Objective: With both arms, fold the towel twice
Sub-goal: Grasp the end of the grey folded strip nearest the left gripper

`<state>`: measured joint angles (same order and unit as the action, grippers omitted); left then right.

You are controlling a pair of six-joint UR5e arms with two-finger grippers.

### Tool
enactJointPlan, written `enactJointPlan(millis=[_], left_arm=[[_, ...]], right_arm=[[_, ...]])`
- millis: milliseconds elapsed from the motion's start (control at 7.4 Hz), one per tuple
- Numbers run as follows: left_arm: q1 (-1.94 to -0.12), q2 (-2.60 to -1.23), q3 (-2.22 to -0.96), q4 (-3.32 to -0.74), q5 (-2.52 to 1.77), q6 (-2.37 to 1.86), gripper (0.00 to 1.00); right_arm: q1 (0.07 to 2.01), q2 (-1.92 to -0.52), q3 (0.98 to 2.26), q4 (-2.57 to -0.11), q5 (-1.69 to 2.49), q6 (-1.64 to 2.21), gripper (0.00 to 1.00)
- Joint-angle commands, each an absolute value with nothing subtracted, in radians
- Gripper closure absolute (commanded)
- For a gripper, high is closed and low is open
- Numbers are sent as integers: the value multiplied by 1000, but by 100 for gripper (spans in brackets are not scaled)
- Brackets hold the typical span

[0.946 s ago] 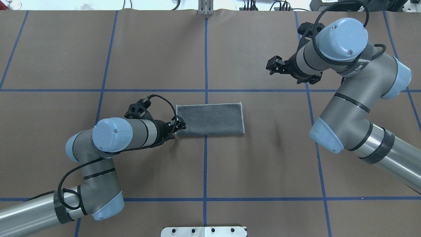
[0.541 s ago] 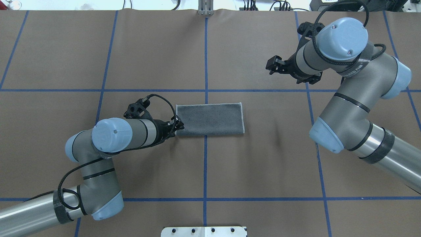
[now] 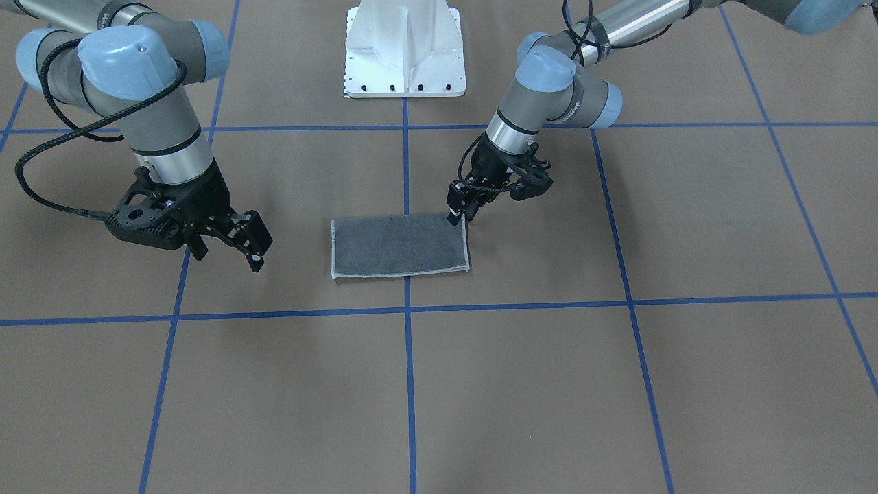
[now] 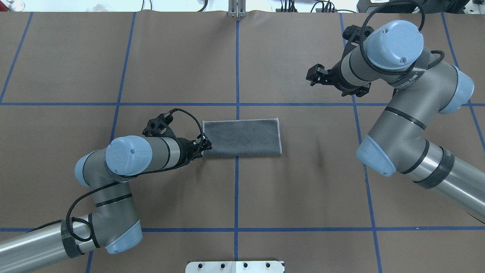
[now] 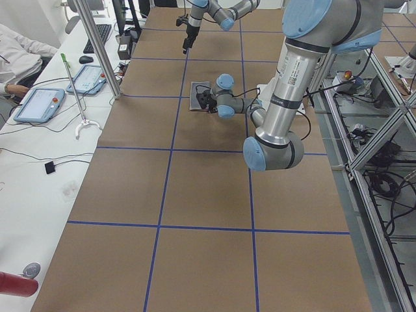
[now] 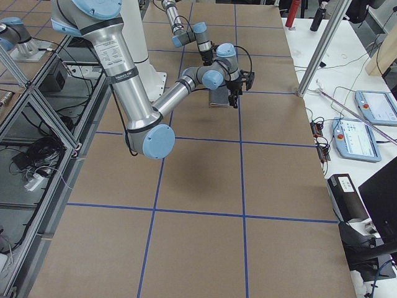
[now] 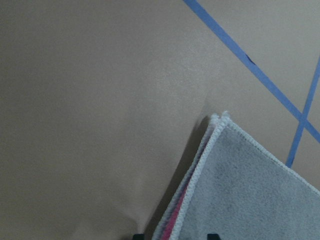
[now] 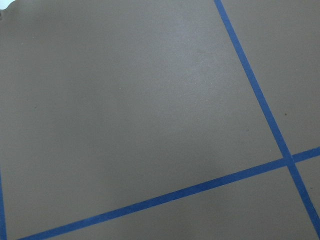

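Note:
My gripper will slide the whole towel along when I pull its corner [image 3: 462, 217], because the towel's far end [image 3: 335, 248] lies flat and free, with my right gripper held away.
The towel [image 4: 241, 137] lies flat in the middle of the table, folded into a rectangle with the dark grey face up; it also shows in the front view [image 3: 399, 245]. The left wrist view shows its corner [image 7: 250, 185] with a pink layer at the edge. My left gripper [image 4: 206, 146] is low at the towel's near left corner, its fingers open and astride the edge. In the front view the left gripper [image 3: 458, 217] touches down at that corner. My right gripper [image 4: 313, 78] is open and empty, held above the table far to the towel's right [image 3: 248, 241].
Brown table paper with blue tape grid lines [image 4: 237, 76]. The white bolted pedestal [image 3: 405, 48] stands at the robot's side of the table. Operators' desk with tablets [image 5: 39, 104] lies beyond the far edge. The right wrist view shows only bare paper and tape [image 8: 150, 200].
My left gripper has closed its fingers a little at the towel's near left corner. The towel and the right arm have not moved.

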<state>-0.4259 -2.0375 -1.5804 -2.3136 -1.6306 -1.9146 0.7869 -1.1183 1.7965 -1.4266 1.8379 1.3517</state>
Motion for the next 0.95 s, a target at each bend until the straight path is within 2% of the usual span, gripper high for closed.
enactJointPlan(millis=[0, 405, 541, 676, 811], left_arm=[[-425, -2034, -1582, -2315, -1631, -1910, 67], [-426, -2033, -1585, -2315, -1632, -1902, 70], [-425, -2033, -1585, -2315, -1632, -1902, 76], [-425, -2033, -1585, -2315, -1632, -1902, 93], [-426, -2033, -1585, -2315, -1631, -1896, 100]], right_arm=[[787, -1118, 1796, -1427, 1838, 1351, 0], [787, -1120, 1798, -1427, 1835, 1353, 0], [787, -1120, 1798, -1427, 1835, 1353, 0], [787, -1120, 1798, -1427, 1835, 1353, 0], [787, -1120, 1796, -1427, 1833, 1353, 0]])
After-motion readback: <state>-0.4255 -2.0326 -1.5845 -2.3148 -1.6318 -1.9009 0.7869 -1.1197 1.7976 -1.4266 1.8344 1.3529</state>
